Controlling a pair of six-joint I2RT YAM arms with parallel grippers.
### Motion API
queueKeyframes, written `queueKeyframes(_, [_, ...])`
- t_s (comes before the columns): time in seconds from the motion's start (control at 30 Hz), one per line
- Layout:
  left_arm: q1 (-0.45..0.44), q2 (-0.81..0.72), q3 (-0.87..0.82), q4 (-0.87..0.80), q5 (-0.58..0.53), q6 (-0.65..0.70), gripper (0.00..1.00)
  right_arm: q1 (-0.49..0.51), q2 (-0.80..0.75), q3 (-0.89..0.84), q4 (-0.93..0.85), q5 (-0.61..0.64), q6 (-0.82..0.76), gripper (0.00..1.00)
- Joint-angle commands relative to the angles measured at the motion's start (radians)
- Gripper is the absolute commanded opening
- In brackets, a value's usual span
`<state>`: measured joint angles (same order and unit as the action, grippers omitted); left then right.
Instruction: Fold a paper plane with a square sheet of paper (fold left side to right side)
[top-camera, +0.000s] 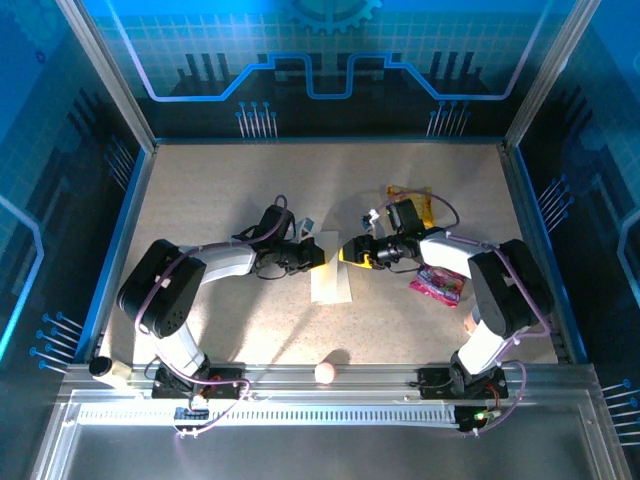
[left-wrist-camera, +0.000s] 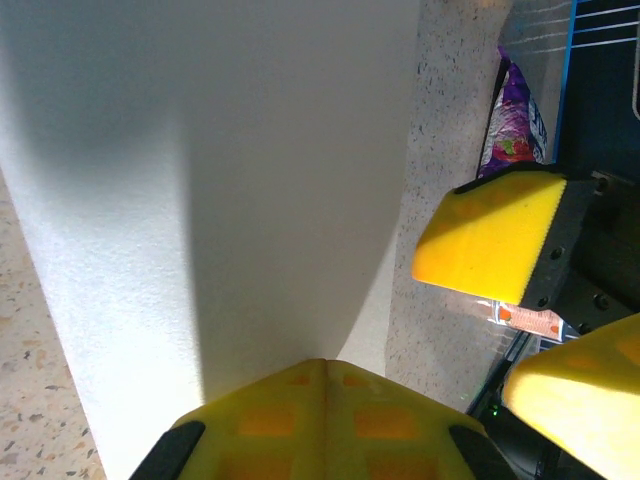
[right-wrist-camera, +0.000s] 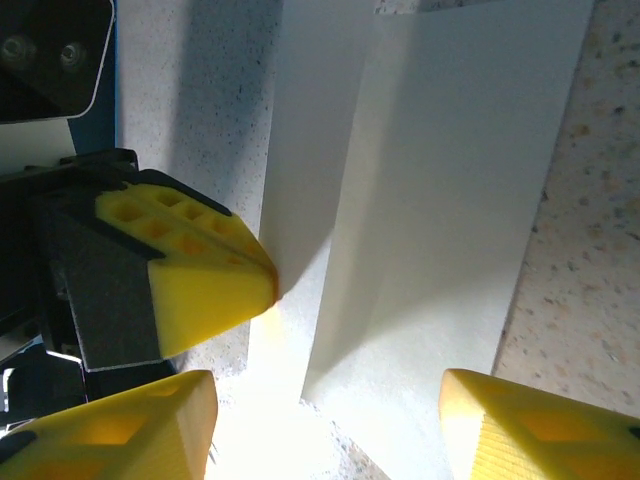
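Observation:
Only my closed left gripper is pressing the folded flap (left-wrist-camera: 328, 345) down, so my right gripper should hold the flap's free edge before my left gripper opens and squeezes the paper's fold (left-wrist-camera: 62, 330).
The square sheet of paper (top-camera: 330, 285) lies at the table's middle as a narrow, creased white strip. My left gripper (top-camera: 318, 254) is over its left side, shut, pressing the folded flap of the sheet (left-wrist-camera: 250, 150) down with the closed yellow fingertips (left-wrist-camera: 325, 362). In the right wrist view the paper lies folded on the table (right-wrist-camera: 450, 200), with the left gripper's fingers (right-wrist-camera: 200, 280) pressing on it from above. My right gripper (top-camera: 347, 254) hovers over the strip's right side, open (right-wrist-camera: 325, 425), its fingers (left-wrist-camera: 490, 240) apart with nothing between them.
A yellow snack packet (top-camera: 410, 205) lies behind the right gripper. A pink wrapper (top-camera: 438, 285) rests under the right forearm. A small pale ball (top-camera: 326, 372) sits at the near edge. The blue walls (top-camera: 115, 250) close in the table.

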<state>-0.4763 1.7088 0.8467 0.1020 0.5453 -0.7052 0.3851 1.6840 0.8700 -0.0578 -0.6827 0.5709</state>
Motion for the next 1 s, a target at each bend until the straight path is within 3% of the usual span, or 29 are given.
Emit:
queueKeyframes(0.0, [-0.008,0.002,0.024,-0.03,-0.012,0.017,0.0,0.024,0.033,0.048,0.05,-0.043,0.017,0.59])
queueKeyframes(0.4, [-0.01,0.006,0.031,-0.027,-0.02,0.015,0.0,0.056,0.1,0.069,0.074,-0.038,0.044,0.33])
queueKeyframes(0.53, [-0.01,0.007,0.032,-0.03,-0.022,0.015,0.0,0.062,0.116,0.068,0.079,-0.035,0.049,0.21])
queueKeyframes(0.63, [-0.01,0.004,0.034,-0.032,-0.026,0.02,0.0,0.062,0.12,0.067,0.078,-0.025,0.052,0.03])
queueKeyframes(0.7, [-0.01,-0.012,0.028,-0.036,-0.047,0.024,0.0,0.062,0.124,0.072,0.061,-0.001,0.049,0.0])
queueKeyframes(0.73, [-0.01,-0.024,0.024,-0.039,-0.06,0.027,0.02,0.062,0.126,0.076,0.047,0.012,0.045,0.0])
queueKeyframes(0.97, [-0.01,-0.149,-0.008,-0.148,-0.219,0.102,0.43,0.062,0.166,0.11,-0.022,0.089,0.041,0.0])
